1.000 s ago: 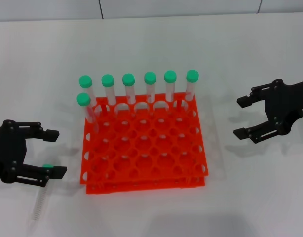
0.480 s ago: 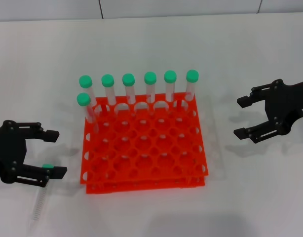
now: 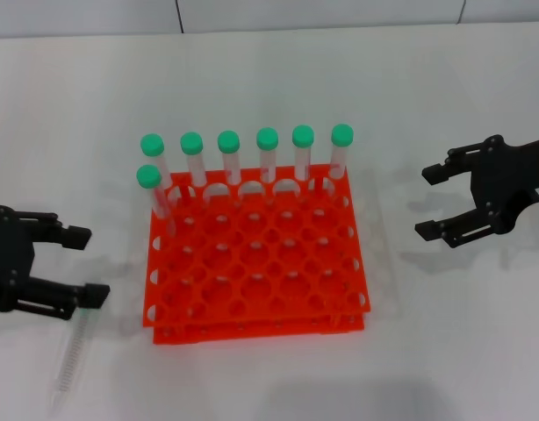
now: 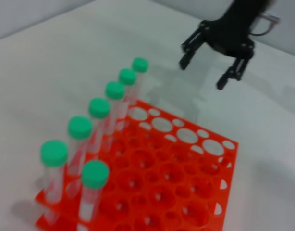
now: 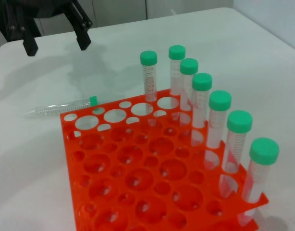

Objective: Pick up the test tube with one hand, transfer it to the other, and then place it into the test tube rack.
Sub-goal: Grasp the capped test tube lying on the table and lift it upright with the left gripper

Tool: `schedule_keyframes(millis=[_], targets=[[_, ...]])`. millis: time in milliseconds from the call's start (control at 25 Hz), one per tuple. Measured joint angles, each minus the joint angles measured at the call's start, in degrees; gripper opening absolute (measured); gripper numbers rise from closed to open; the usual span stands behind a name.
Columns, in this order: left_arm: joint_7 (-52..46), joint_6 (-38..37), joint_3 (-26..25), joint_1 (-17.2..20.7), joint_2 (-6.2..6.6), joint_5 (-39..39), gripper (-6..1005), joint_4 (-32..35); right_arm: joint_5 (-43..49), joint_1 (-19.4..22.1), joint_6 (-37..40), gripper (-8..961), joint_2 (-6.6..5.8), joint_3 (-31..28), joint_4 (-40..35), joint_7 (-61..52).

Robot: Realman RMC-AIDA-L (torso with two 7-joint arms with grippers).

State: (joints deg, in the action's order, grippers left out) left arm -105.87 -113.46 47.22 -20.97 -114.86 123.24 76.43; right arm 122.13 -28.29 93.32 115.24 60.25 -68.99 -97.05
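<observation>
The robot's left gripper is over the test tube's green cap (image 5: 93, 101) and faces the rack, so it should pull back and tip its fingers down toward the test tube's clear body (image 3: 72, 355).
The test tube (image 3: 72, 355) lies on the white table at the front left, and its cap end is hidden behind the lower finger of my left gripper (image 3: 87, 263). That gripper is open and holds nothing. In the right wrist view the tube (image 5: 61, 107) lies flat with its green cap toward the orange rack (image 5: 73, 163), and the left gripper (image 5: 56, 45) hangs beyond it. The test tube rack (image 3: 252, 331) stands mid-table. My right gripper (image 3: 427, 202), with a white label, hovers open to the right of the rack, apart from it.
Several green-capped tubes (image 3: 267, 149) stand upright along the rack's far row, with one more (image 3: 149, 180) in the second row at the left. The left wrist view shows them (image 4: 97, 110) and the right gripper (image 4: 205, 72) farther off.
My left gripper has drifted leftward, away from the rack, and its lower finger now covers the lying tube's green cap. The right gripper has barely shifted. The tube has not moved.
</observation>
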Motion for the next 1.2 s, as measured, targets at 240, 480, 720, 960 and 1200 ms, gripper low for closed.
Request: schedule_keyframes(millis=[240, 480, 720, 960, 1200], targets=[[-18.52, -0.42, 6.94, -1.31, 3.05, -0.11, 877, 2.93, -0.01, 0.51, -1.36, 808, 0.04, 0.05, 0.00, 1.90], [-38.49, -0.60, 12.77, -5.50, 5.54, 0.03, 876, 2.62, 0.41, 0.49, -1.92, 808, 0.07, 0.05, 0.00, 2.26], [-52.95, -0.63, 13.72, -8.75, 8.22, 1.21, 876, 0.39, 0.67, 0.50, -2.70, 808, -0.09, 1.53, -0.25, 2.49], [-55.12, -0.53, 13.81, -10.94, 7.11, 8.12, 876, -3.79, 1.06, 0.46, -3.02, 808, -0.01, 2.58, -0.28, 4.04], [-57.05, -0.27, 13.44, -13.28, 4.79, 12.88, 875, -4.85, 1.10, 0.49, -4.22, 807, -0.02, 3.22, 0.18, 5.65]])
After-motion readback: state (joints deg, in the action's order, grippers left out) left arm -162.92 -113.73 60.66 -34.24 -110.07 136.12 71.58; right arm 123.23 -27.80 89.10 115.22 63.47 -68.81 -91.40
